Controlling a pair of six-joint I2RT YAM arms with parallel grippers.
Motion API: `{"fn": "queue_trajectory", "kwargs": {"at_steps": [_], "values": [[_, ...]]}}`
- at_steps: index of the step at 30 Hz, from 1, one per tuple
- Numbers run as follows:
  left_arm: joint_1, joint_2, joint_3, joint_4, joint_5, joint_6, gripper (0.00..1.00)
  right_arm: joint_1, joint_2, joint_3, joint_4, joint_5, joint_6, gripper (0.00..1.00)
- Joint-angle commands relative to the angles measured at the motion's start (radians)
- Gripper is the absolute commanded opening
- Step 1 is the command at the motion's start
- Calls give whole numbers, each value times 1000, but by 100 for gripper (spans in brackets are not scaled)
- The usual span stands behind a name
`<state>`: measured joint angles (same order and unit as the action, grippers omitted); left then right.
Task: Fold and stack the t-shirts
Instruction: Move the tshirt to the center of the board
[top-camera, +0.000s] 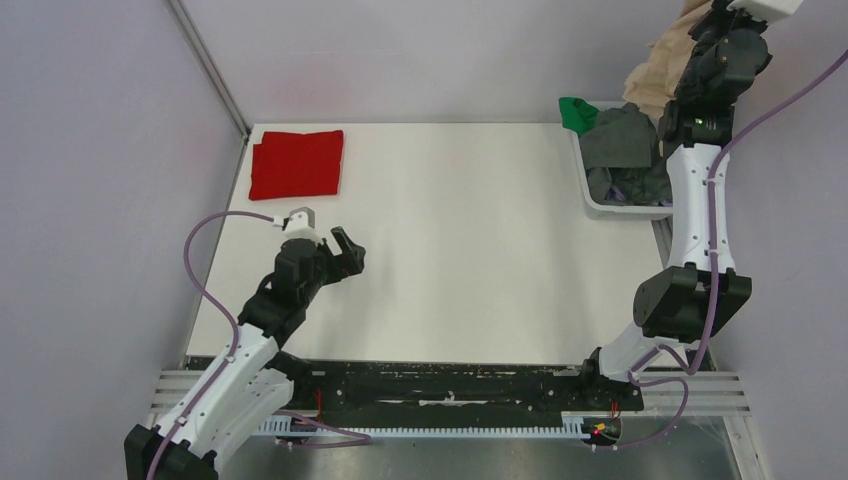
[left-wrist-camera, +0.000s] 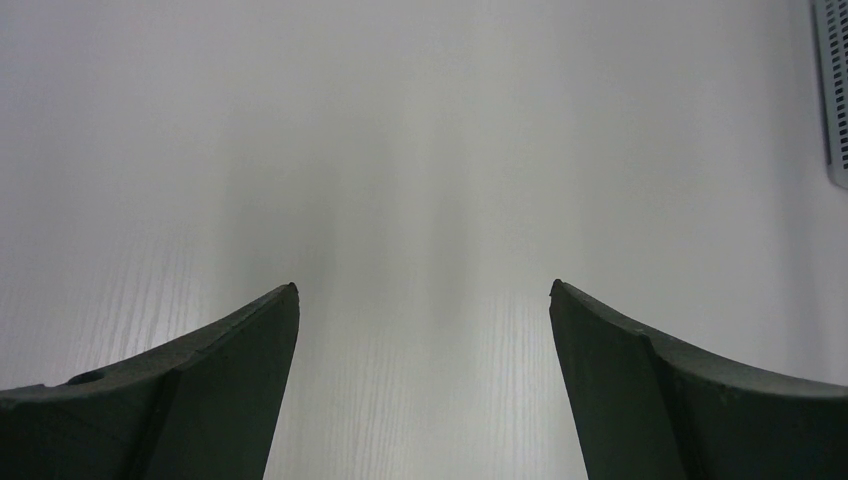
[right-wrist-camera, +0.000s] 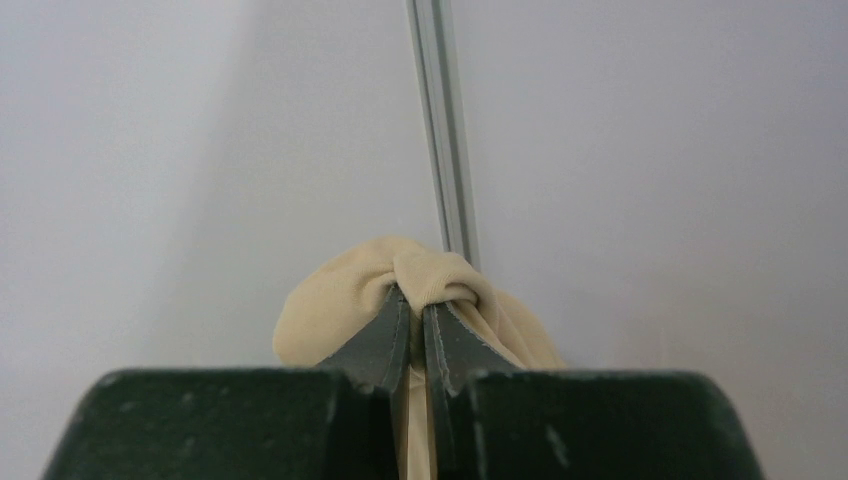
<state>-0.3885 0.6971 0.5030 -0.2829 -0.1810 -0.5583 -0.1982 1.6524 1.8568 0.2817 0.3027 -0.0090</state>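
Note:
The beige t-shirt (top-camera: 660, 70) is high above the bin with the table's middle (top-camera: 435, 255) clear, so my right gripper keeps swinging it over that middle and lets go there.
The red t-shirt (top-camera: 297, 163) lies folded to a rectangle at the table's far left corner. My right gripper (right-wrist-camera: 418, 296) is shut on a bunch of the beige t-shirt (right-wrist-camera: 340, 300) and holds it high above the bin; in the top view the beige cloth (top-camera: 662, 72) hangs beside the raised right wrist (top-camera: 722, 45), whose fingers are hidden there. My left gripper (top-camera: 340, 250) is open and empty, low over the bare table (left-wrist-camera: 420, 180) below the red shirt. In the left wrist view the gripper (left-wrist-camera: 424, 290) has nothing between its fingers (left-wrist-camera: 235, 345).
A light grey bin (top-camera: 590, 185) at the far right table edge holds dark grey garments (top-camera: 625, 140) and a green one (top-camera: 577, 112). Its corner shows in the left wrist view (left-wrist-camera: 832, 90). Grey walls enclose the table at the left and back.

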Motion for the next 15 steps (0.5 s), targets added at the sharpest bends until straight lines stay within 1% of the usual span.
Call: {"fn": "queue_trajectory", "kwargs": {"at_steps": [1, 3, 5, 8, 10, 13, 15], "values": [[2, 5, 33, 24, -17, 28, 100, 2, -43, 67, 155, -80, 50, 0], [2, 5, 34, 23, -18, 28, 100, 3, -42, 82, 148, -150, 81, 0], [2, 5, 34, 24, -20, 28, 100, 2, -39, 96, 136, -262, 132, 0], [2, 7, 34, 27, -23, 30, 100, 4, -32, 108, 139, -452, 251, 0], [1, 8, 35, 25, -25, 29, 100, 16, -28, 108, 143, -536, 323, 0], [1, 7, 37, 24, -23, 29, 100, 60, -23, 111, 138, -677, 407, 0], [1, 6, 36, 24, -23, 28, 100, 116, -26, 109, 117, -759, 445, 0]]}}
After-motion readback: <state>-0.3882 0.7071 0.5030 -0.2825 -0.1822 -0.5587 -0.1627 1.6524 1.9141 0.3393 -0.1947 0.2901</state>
